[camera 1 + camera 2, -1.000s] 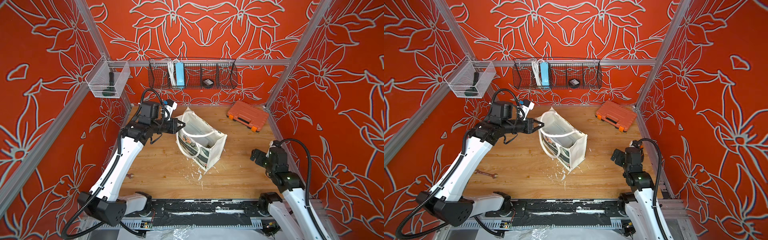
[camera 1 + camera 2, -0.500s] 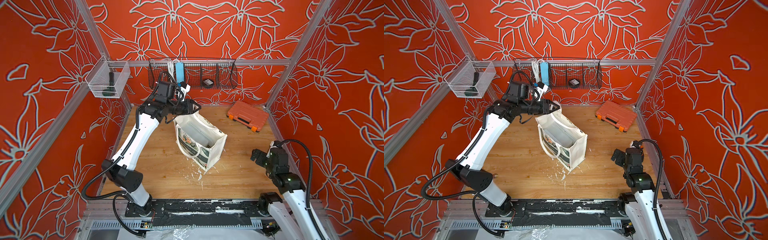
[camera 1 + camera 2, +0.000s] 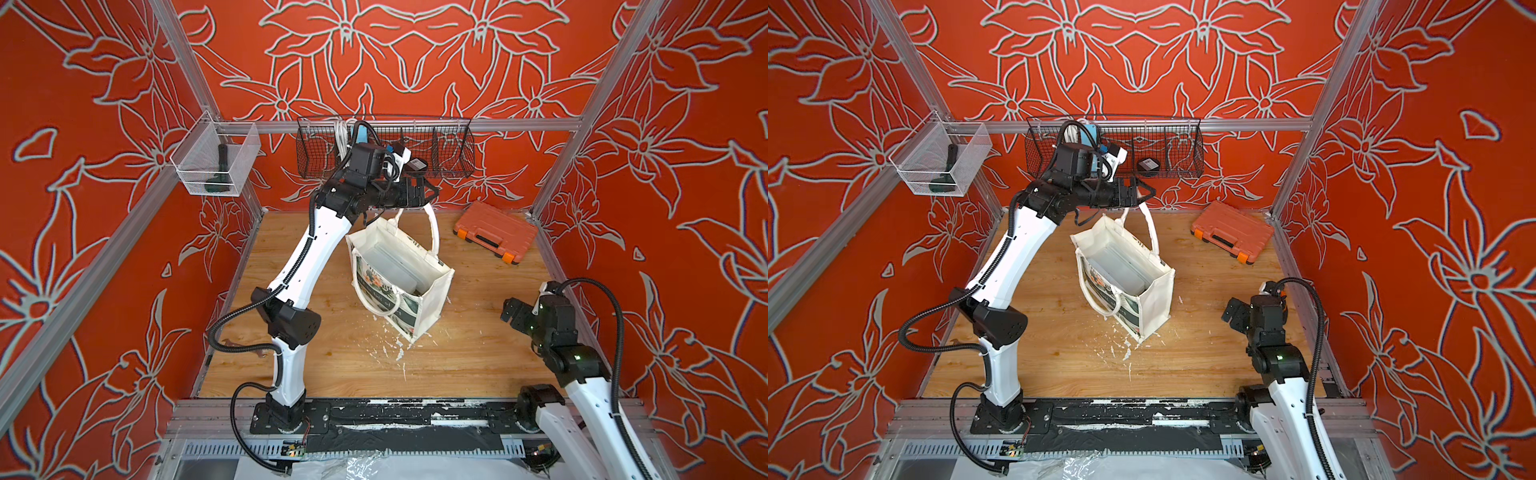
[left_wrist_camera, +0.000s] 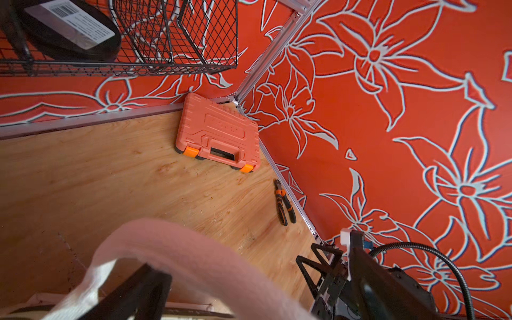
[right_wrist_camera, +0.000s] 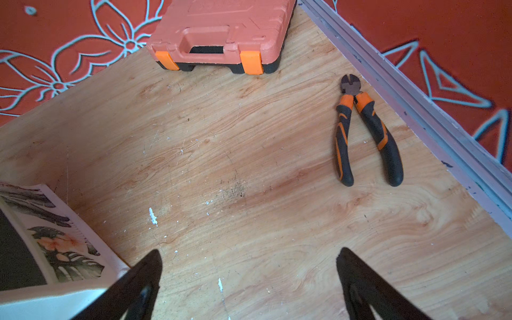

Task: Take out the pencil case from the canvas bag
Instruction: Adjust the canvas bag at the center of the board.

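Note:
The canvas bag stands crooked, its far handle [image 3: 434,228] across my left gripper, so I should back off, take the bag's near rim [image 3: 376,264] and turn the bag square.
The cream canvas bag [image 3: 432,303] [image 3: 1158,299] stands tilted on the wood floor with its mouth open upward, showing in both top views. A pale flat pencil case [image 3: 395,266] [image 3: 1125,270] lies inside it. My left gripper [image 3: 428,193] [image 3: 1144,192] is high at the back, open, with the bag's far handle [image 4: 194,255] draped across between its fingers. One finger [image 4: 138,291] shows beside the strap. Low at the right, my right gripper [image 3: 509,309] [image 5: 249,277] is open over bare floor, beside a corner of the bag [image 5: 55,243].
A black wire basket [image 3: 386,145] hangs on the back wall right behind the left gripper. An orange tool case [image 3: 494,237] lies at the back right and pliers [image 5: 363,130] by the right wall. A clear bin [image 3: 216,166] is on the left wall.
The left arm has risen and swung toward the back wall, pulling the bag's handle upright. Its gripper has stayed open. The right arm has not moved.

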